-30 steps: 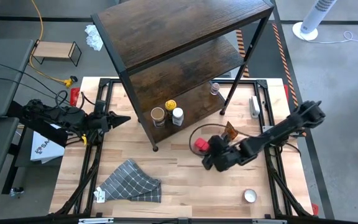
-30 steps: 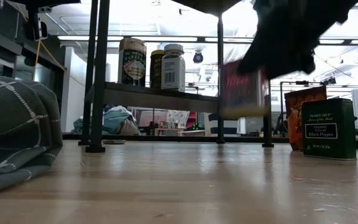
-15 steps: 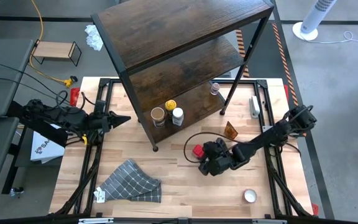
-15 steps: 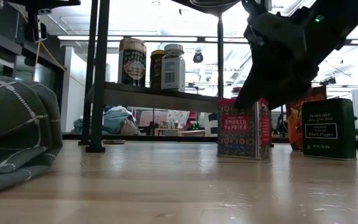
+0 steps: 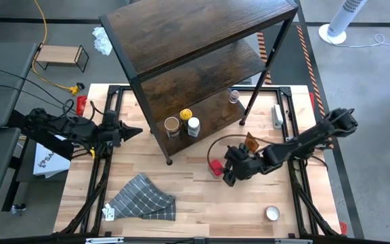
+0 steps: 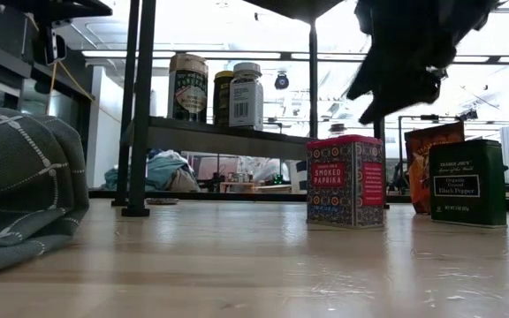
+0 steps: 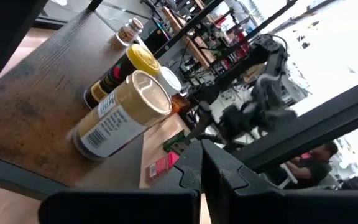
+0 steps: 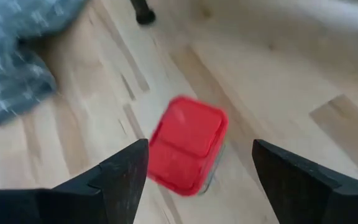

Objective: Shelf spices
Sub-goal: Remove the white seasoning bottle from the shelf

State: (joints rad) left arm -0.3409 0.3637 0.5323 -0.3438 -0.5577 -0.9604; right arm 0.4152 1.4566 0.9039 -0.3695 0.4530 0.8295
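Note:
The white-lidded jar (image 6: pixel 246 99) stands upright at the shelf's open edge, so my right gripper should continue to hold its fingers apart and to move toward the white lid (image 5: pixel 193 123) until they are on both sides of it.
A red-lidded paprika tin (image 5: pixel 215 167) (image 6: pixel 345 181) stands upright on its base on the table, in front of the shelf (image 5: pixel 195 61). My right gripper (image 5: pixel 227 172) (image 8: pixel 207 186) hovers open just above and to the right of the tin, clear of it. On the shelf's lowest board stand a tan-lidded jar (image 5: pixel 172 125), a yellow-lidded bottle (image 5: pixel 186 114) and a white-lidded jar (image 5: pixel 193 124), with a small jar (image 5: pixel 233 95) farther back. My left gripper (image 5: pixel 131 130) (image 7: pixel 201 168) waits shut at the shelf's left side.
A green black-pepper tin (image 6: pixel 467 183) and an orange pouch (image 5: pixel 251 142) stand on the table right of the red tin. A round white-topped tin (image 5: pixel 271 213) sits near the front right. A grey checked cloth (image 5: pixel 143 198) lies at the front left.
My right gripper has lowered the red tin onto the table, opened and let it go, then risen and drawn back toward the table's right edge. The tin, lifted clear a second ago, now stands upright on the wood.

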